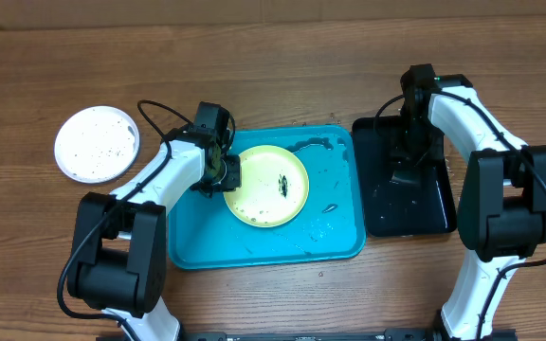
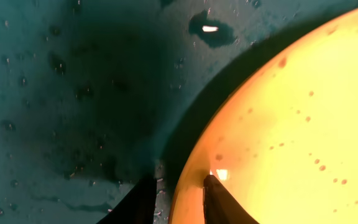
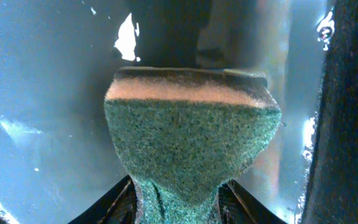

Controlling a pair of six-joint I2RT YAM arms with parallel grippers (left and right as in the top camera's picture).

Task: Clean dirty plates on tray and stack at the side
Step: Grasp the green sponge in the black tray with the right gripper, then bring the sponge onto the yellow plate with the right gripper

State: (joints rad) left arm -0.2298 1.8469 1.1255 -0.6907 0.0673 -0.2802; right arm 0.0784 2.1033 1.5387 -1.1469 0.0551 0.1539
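My left gripper's fingers are apart around the yellow plate's rim. Next, my left gripper squeezes that edge tight before the sponge scrubs the dark smear.
A pale yellow plate with a dark smear lies on the turquoise tray. My left gripper is at the plate's left rim. In the left wrist view its fingers are part open around the rim of the yellow plate, one finger inside and one outside, over the wet tray floor. A white plate with dark specks sits on the table at the far left. The mint-green plate is out of view. My right gripper is shut on a green sponge.
A glossy black tray stands right of the turquoise tray, wet inside; the right gripper holds the sponge just above its floor. Water drops and dark bits lie on the turquoise tray's right side.
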